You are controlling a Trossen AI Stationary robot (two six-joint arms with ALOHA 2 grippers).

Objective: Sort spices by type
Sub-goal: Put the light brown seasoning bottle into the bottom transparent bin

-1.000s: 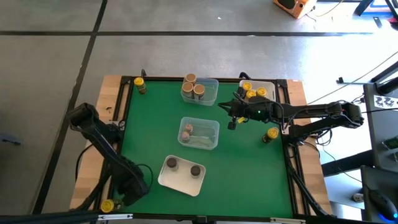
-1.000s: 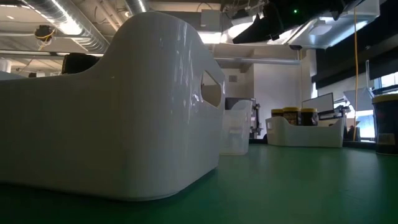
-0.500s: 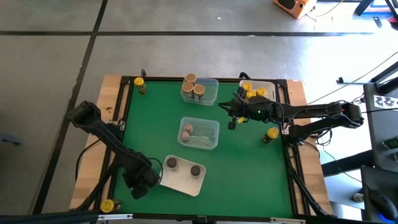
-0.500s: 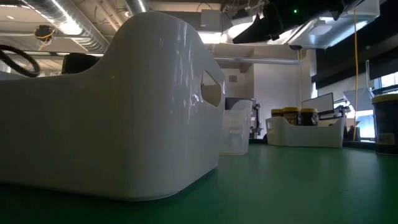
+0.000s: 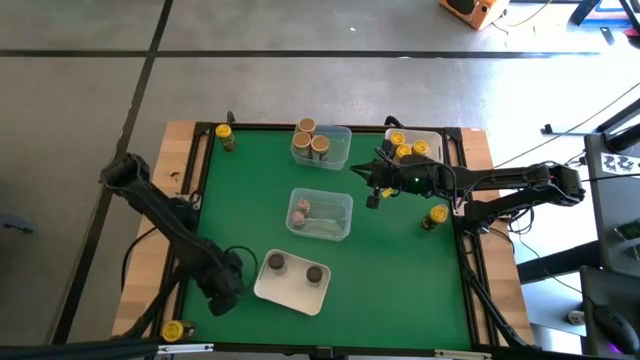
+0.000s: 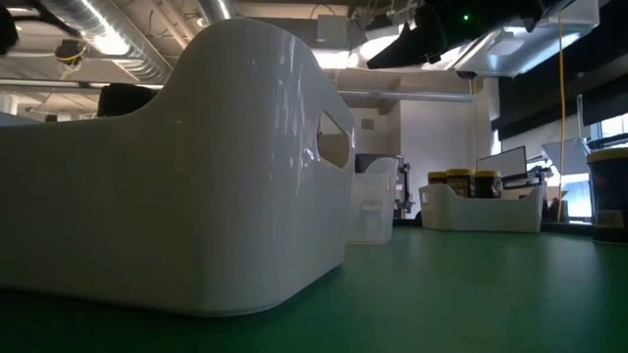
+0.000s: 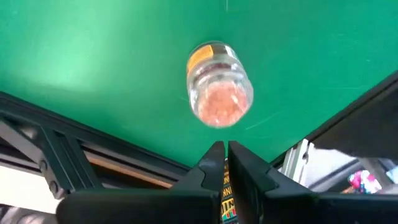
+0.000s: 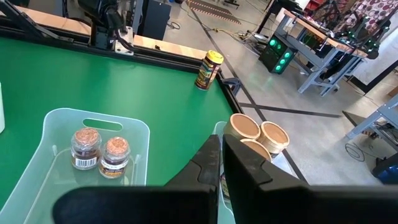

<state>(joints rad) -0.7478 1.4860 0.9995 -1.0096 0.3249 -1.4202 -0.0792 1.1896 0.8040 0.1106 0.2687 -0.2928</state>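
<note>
The yellow-labelled jar is beyond my left gripper's closed fingers, so I should open them, move over the jar and close them around its top before I lift it.
My left gripper is shut and hovers by the near-left side of the white tray, which holds two dark-grey-topped jars. Ahead of its fingers a yellow-labelled jar stands on the mat by the near-left corner. My right gripper is shut and hangs over the mat between the middle clear tray and the far-right tray of yellow-topped jars. In the right wrist view two brownish-topped jars sit in the clear tray, beyond the gripper.
A far clear tray holds three tan-topped jars. Loose yellow jars stand at the far-left corner and near the right edge. The white tray fills the left half of the low view. A black frame rims the mat.
My left gripper has moved from the near edge up toward the white tray's left side. My right arm and all the jars have stayed where they were.
</note>
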